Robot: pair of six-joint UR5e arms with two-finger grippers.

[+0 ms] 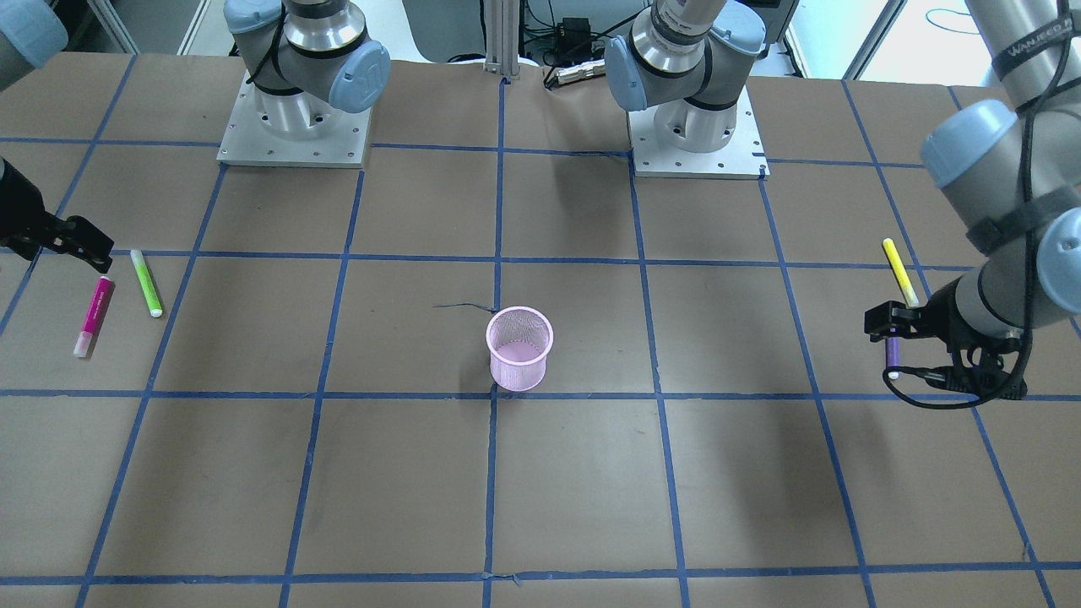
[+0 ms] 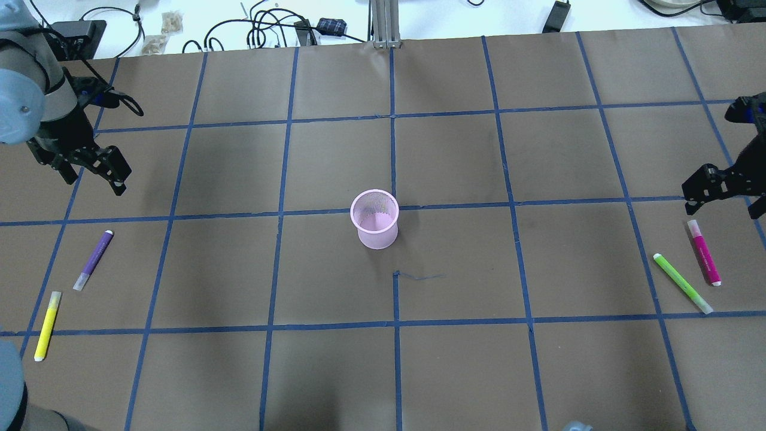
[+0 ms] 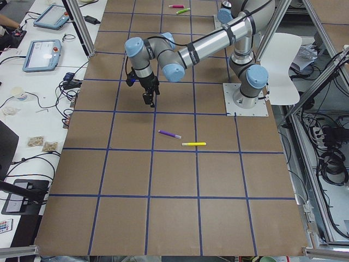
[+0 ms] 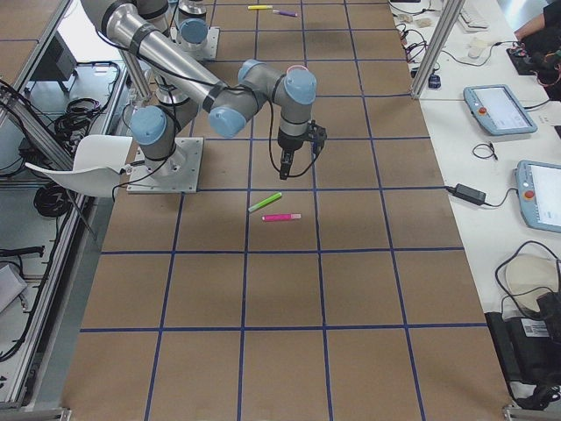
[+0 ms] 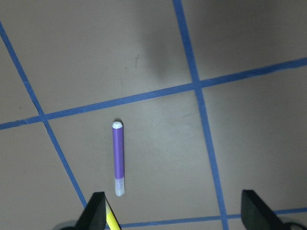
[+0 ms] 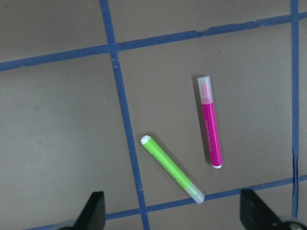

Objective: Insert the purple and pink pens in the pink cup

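Note:
The pink pen [image 1: 95, 317] will lean on the cup's rim when I put it in, because the pink cup's wide opening [image 1: 519, 335] leaves plenty of space around a slim pen.
The pink mesh cup [image 2: 375, 218] stands upright mid-table. The purple pen [image 2: 93, 260] lies flat at the left; it also shows in the left wrist view [image 5: 118, 158]. The pink pen [image 2: 704, 252] lies flat at the far right; it also shows in the right wrist view [image 6: 211, 142]. My left gripper [image 2: 94, 178] is open and empty, hovering above the table just beyond the purple pen. My right gripper [image 2: 724, 206] is open and empty, hovering just beyond the pink pen's capped end.
A yellow pen [image 2: 46, 325] lies near the purple one, closer to the robot. A green pen [image 2: 682, 283] lies beside the pink one, toward the cup. Brown paper with blue tape lines [image 2: 392, 161] covers the table. Cables lie along the far edge.

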